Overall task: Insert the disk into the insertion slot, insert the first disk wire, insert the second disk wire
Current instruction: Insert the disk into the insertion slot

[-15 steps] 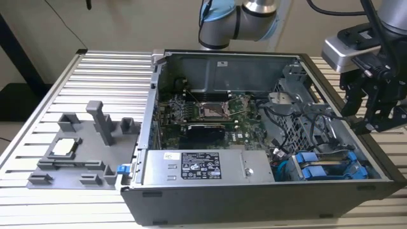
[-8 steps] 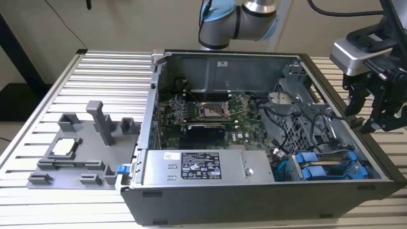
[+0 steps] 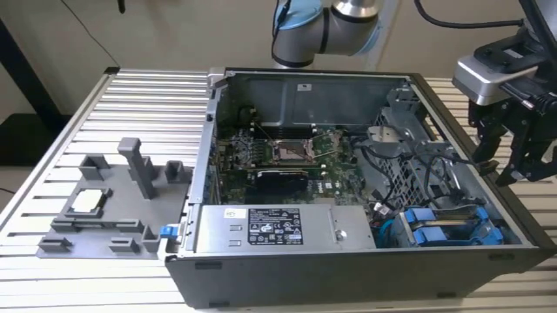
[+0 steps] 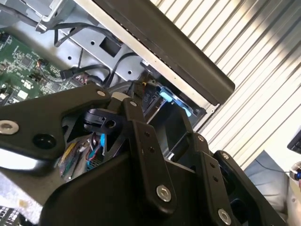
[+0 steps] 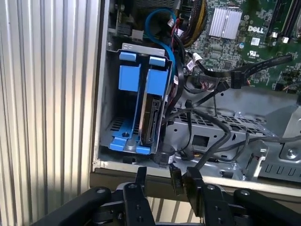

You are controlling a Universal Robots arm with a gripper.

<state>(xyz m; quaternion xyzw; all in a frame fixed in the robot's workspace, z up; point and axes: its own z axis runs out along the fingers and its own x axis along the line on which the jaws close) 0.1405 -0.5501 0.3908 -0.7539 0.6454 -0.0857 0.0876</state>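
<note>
I expect the black wire [image 5: 206, 157] to bend into a tighter loop when I carry the connector toward the disk, because it lies in a slack curve [image 5: 226, 133].
The disk [image 5: 151, 120] sits edge-on in its blue carrier [image 5: 157, 82] inside the grey drive cage, in the insertion slot [image 5: 113, 94] beside a second blue carrier [image 5: 129, 77]. In the exterior view the blue carriers [image 3: 444, 228] lie at the case's near right corner. My gripper [image 3: 500, 171] hangs open over the case's right wall, above and behind the cage, with a black wire connector between its fingers [image 5: 140, 181]. The loose black wire connector [image 5: 175, 179] lies by the case edge between the fingertips. Black wires [image 5: 207, 141] trail next to the cage.
The open computer case [image 3: 348, 280] holds a green motherboard [image 3: 287, 153] and a grey power-supply box [image 3: 274, 228]. A grey fixture [image 3: 113, 208] stands on the ribbed table at the exterior view's left. A blue cable [image 5: 157, 19] loops above the cage.
</note>
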